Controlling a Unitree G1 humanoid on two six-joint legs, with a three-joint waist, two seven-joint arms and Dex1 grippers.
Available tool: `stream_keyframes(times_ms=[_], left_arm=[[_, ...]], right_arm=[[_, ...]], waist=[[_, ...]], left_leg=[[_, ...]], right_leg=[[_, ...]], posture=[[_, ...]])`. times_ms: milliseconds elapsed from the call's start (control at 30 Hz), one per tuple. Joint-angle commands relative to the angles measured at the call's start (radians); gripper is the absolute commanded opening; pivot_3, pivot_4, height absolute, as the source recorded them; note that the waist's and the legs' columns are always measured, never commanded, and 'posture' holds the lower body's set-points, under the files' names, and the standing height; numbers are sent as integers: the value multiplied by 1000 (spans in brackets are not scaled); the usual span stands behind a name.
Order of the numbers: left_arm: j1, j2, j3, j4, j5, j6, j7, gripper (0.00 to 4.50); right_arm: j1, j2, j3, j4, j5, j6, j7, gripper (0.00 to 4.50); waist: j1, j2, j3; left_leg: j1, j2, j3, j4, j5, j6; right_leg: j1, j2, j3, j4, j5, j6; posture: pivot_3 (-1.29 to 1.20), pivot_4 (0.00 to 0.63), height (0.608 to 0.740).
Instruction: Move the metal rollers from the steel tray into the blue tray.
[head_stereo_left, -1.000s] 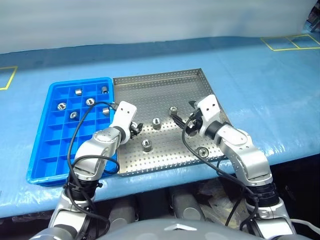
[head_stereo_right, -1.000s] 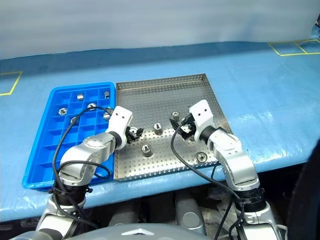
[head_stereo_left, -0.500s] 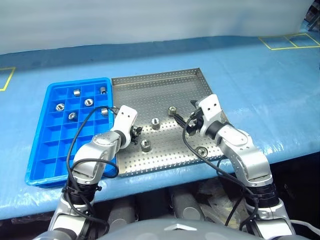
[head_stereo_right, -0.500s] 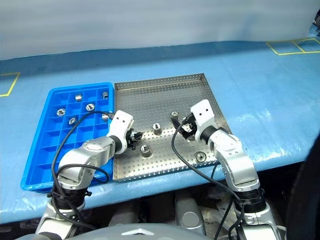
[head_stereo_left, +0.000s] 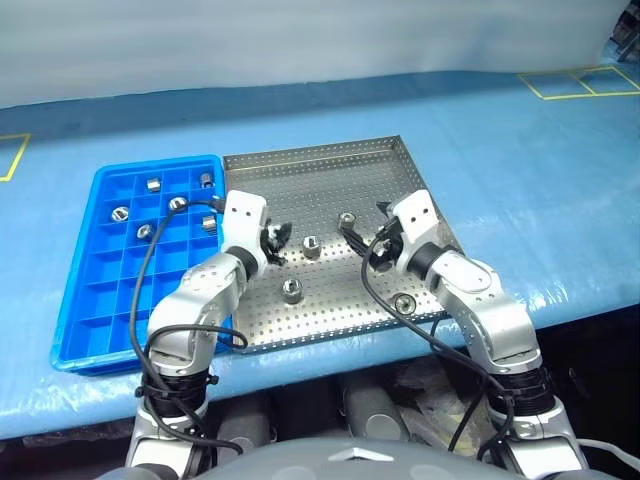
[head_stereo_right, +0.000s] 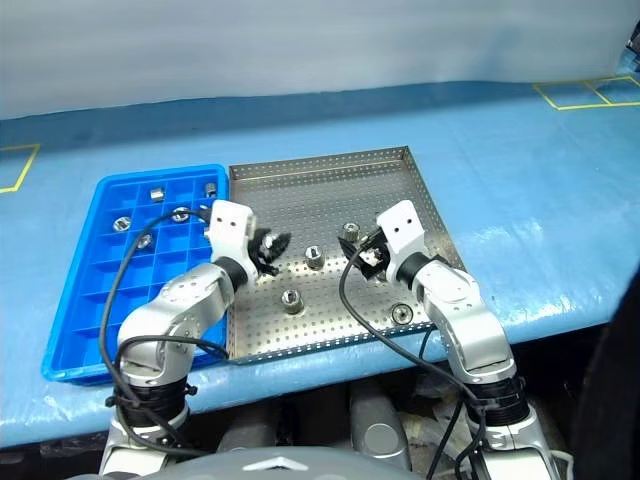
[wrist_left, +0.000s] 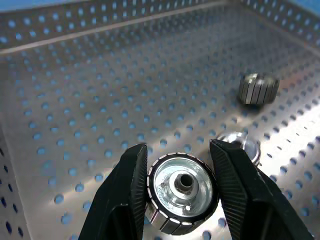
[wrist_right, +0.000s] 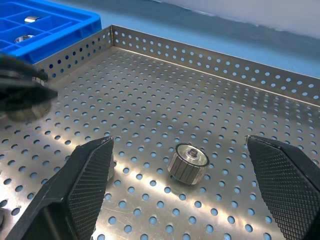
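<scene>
The fingers of my left gripper are on the metal roller's opposite sides (wrist_left: 182, 190), so it should keep going to an empty compartment (head_stereo_left: 107, 266) along the blue tray's outer edge and let go there.
My left gripper (head_stereo_left: 276, 240) is shut on a metal roller (wrist_left: 182, 200) and holds it just above the left part of the steel tray (head_stereo_left: 320, 175). In the left wrist view the roller sits end-on between the two black fingers (wrist_left: 125, 195). More rollers lie on the perforated floor: one (head_stereo_left: 311, 245) in the middle, one (head_stereo_left: 347, 220) beside my right gripper, one (head_stereo_left: 292, 291) nearer the front, one (head_stereo_left: 405, 302) at the front right. My right gripper (head_stereo_left: 360, 236) hovers open over the tray's right side, with a roller (wrist_right: 187, 164) ahead between its fingers. The blue tray (head_stereo_left: 100, 300) adjoins on the left, with several rollers (head_stereo_left: 145, 230) in its far compartments.
Both trays rest on a table covered in blue film (head_stereo_left: 520, 170), close to its front edge. Yellow tape squares (head_stereo_left: 580, 82) mark the far right and a corner (head_stereo_left: 12, 155) the far left. The near rows of blue tray compartments hold nothing.
My left gripper has shut on a roller near the steel tray's left side and lifted it off the floor, tipping up toward level. The right arm has stayed where it was.
</scene>
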Motion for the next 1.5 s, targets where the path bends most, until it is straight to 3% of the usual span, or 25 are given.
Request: stream_keyframes(times_ms=[33, 267, 533, 767, 1500], left_arm=[[-2, 8, 67, -60, 43, -41, 65, 1748], [53, 119, 221, -189, 126, 35, 133, 1748], [115, 166, 373, -223, 202, 147, 190, 1748], [142, 124, 351, -159, 224, 114, 199, 1748], [128, 88, 386, 17, 237, -40, 228, 1748]], right_arm=[[-14, 1, -3, -34, 1, -9, 4, 4500], [-36, 6, 16, -11, 4, -11, 28, 4500], [-61, 30, 48, 23, 2, -24, 49, 4500], [-62, 35, 49, 26, -2, -27, 54, 4500], [-43, 28, 43, 3, -6, -23, 48, 4500]], waist=[[0, 0, 0], [9, -1, 0], [47, -1, 0], [83, -4, -1], [80, -4, -1]], left_leg=[[0, 0, 0, 0, 0, 0], [0, 0, 0, 0, 0, 1], [0, 0, -1, 0, 0, 0], [0, -1, -1, 0, 0, 0], [0, 0, -1, 0, -1, 0]], right_leg=[[0, 0, 0, 0, 0, 0], [0, 0, 0, 0, 0, 0], [0, -1, -1, 0, 0, 0], [0, -3, -4, -1, 0, -1], [0, -6, -7, -1, 0, -3]], posture=[[-197, 150, 740], [-130, 150, 740], [-93, 150, 740], [-96, 150, 740], [-116, 150, 740]])
